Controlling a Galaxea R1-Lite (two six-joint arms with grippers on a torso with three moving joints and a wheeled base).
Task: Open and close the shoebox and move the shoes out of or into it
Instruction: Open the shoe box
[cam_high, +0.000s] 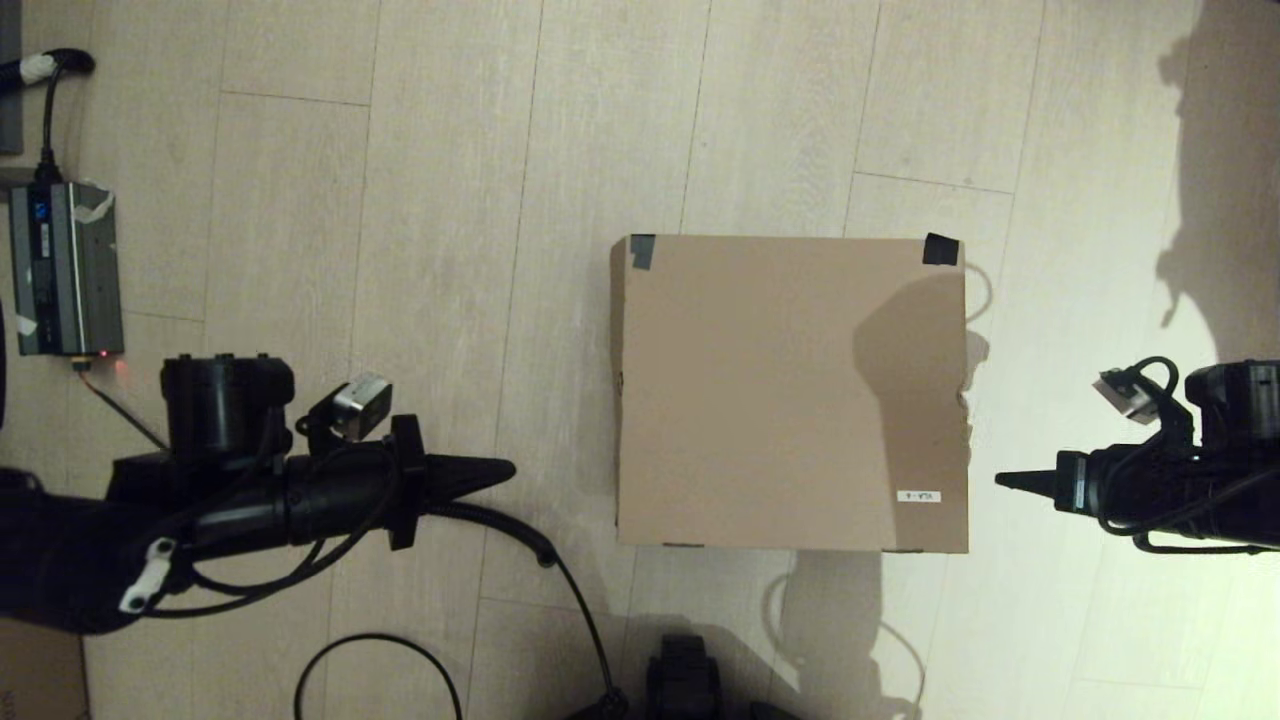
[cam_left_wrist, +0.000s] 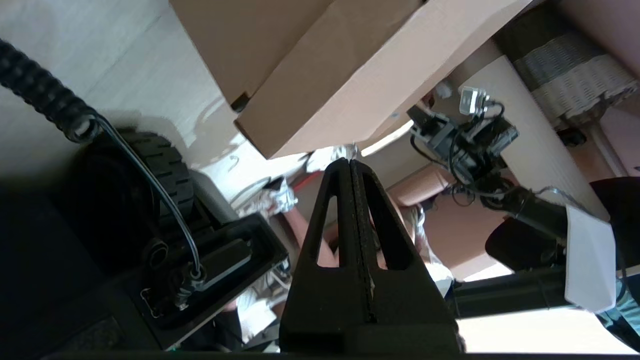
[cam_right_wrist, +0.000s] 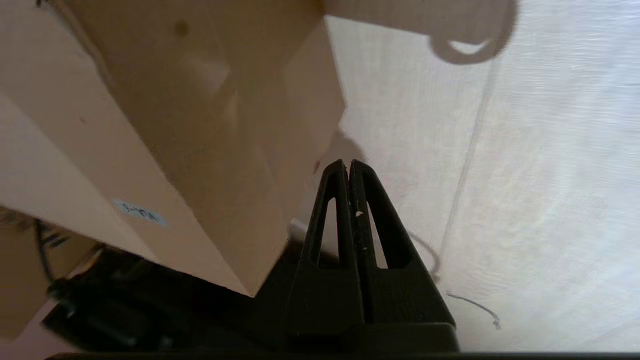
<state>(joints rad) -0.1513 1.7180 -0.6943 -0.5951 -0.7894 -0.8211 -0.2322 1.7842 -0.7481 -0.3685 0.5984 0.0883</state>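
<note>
My right gripper should move its closed fingers, now low beside the lid's side rim, in under that rim (cam_high: 967, 478) and push up, because the lid is shut.
The shoebox (cam_high: 790, 390) stands on the floor with its lid down, dark tape patches on the two far lid corners and a small white label (cam_high: 918, 496) near its front right corner. The shoes are out of view. My left gripper (cam_high: 508, 467) hangs to the box's left, shut and empty, tip pointing at the box about a hand's width off. My right gripper (cam_high: 1000, 481) hovers just right of the box's front right corner, also shut and empty. The box's side shows in the left wrist view (cam_left_wrist: 320, 75) and right wrist view (cam_right_wrist: 165, 125).
A grey power unit (cam_high: 65, 268) with cables lies at the far left on the wood floor. A black corrugated cable (cam_high: 560, 580) and a loop of thin wire (cam_high: 380, 670) trail near the front. Another brown box corner (cam_high: 35, 665) sits at the bottom left edge.
</note>
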